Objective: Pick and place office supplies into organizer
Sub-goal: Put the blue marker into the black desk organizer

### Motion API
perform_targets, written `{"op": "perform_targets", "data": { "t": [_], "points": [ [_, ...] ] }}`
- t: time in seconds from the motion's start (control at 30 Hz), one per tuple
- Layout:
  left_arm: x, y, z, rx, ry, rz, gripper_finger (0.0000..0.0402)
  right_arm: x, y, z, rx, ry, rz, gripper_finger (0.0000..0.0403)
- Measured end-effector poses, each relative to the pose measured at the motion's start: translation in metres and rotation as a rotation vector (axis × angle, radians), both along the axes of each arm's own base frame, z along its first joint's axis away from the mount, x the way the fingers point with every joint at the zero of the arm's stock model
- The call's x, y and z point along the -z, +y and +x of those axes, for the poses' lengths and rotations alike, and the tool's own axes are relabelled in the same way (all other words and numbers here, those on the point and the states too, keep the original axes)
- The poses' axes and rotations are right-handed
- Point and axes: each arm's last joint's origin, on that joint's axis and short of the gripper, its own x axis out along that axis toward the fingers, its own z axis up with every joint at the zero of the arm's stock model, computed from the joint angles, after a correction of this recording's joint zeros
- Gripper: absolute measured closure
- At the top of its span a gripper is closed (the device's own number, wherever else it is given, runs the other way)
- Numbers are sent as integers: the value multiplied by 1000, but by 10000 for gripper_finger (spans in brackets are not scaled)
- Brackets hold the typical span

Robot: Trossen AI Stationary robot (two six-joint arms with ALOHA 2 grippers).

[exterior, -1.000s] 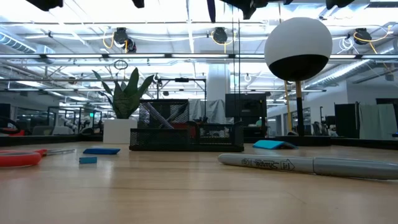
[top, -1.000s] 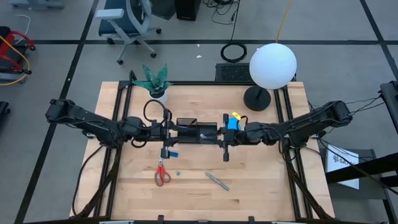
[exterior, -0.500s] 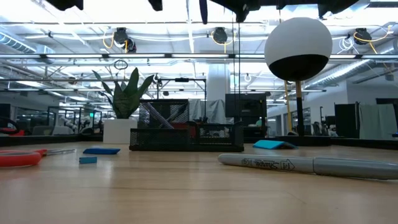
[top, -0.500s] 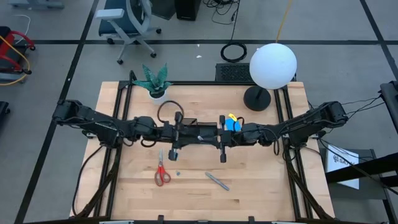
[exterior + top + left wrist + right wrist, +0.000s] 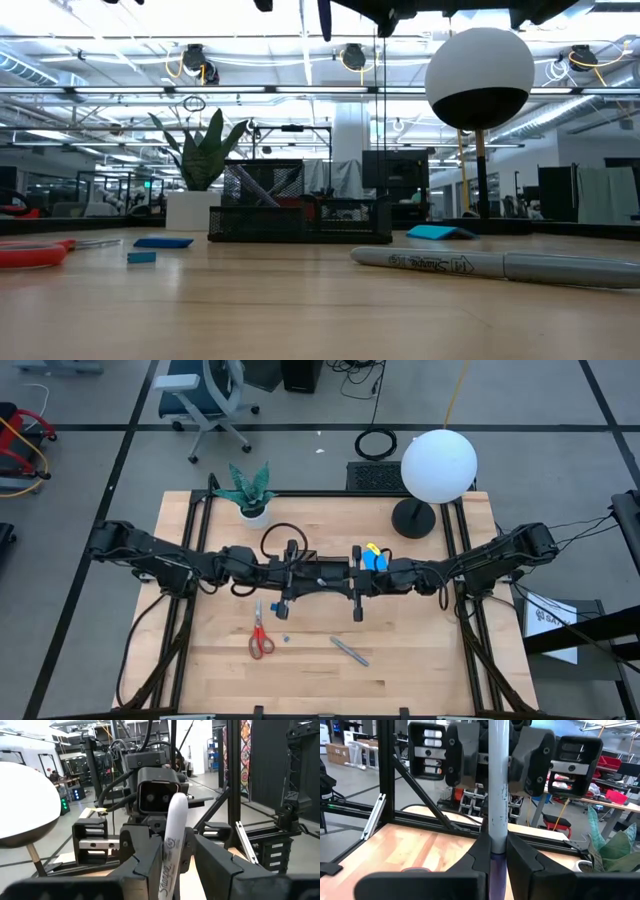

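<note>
The marker's dark end [image 5: 498, 876] hangs down, so my left gripper should hold the marker's body [image 5: 498, 775] while my right gripper rolls over and takes the dark end, to turn it up.
My two grippers meet tip to tip, both level, high above the black organizer [image 5: 300, 215] at mid-table. A grey marker [image 5: 498, 795] stands upright between them, and my right gripper [image 5: 498, 865] is shut on it. My left gripper [image 5: 172, 870] is open. Its fingers stand on either side of the same marker [image 5: 170, 840], with a gap showing on one side. The marker's dark lower end [image 5: 322, 15] hangs down. On the table lie red-handled scissors [image 5: 261, 640], a tiny blue block [image 5: 285, 639], a second grey marker [image 5: 349, 651] and a blue note pad [image 5: 163, 242]. My right gripper pinches the marker between its two fingers where the grey barrel meets the darker lower part [image 5: 498, 851]. The fingers come in level from the table's right side and lie across the marker. The marker stands upright, clear of the table and the organizer, and most of its barrel rises above the fingers.
A round white lamp [image 5: 438, 465] on a black base [image 5: 413, 518] stands at the far right, a potted plant [image 5: 247, 490] at the far left. Another blue pad [image 5: 373, 558] lies right of the organizer. Bare wood runs along the near edge beyond the scissors and marker.
My left gripper has moved toward the table's right edge, above the organizer, up to the marker held by my right gripper. Its fingers now stand around the marker. My right gripper has stayed almost where it was, still shut on the marker.
</note>
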Motion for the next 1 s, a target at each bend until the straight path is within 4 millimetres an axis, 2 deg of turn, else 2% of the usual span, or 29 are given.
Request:
{"op": "perform_targets", "data": {
  "t": [0.33, 0.43, 0.57, 0.77, 0.83, 1.0],
  "points": [
    [6, 1, 13, -8, -16, -2, 285, 0, 0, 0, 0, 1, 0, 375],
    [4, 1, 13, -11, -25, 23, 304, 1, 0, 0, -2, 6, -1, 375],
    [3, -1, 11, -9, -29, 62, 357, 0, 0, 0, -6, 2, 4, 375],
    [4, -1, 11, -8, -21, 70, 358, 1, 1, 0, -22, 7, 2, 375],
    [4, -2, 11, -5, -21, 69, 358, 1, 1, 0, -22, 7, 1, 362],
    [4, -5, 10, 5, -23, 69, 358, -1, 1, -1, -26, 3, -26, 287]
  ]
}}
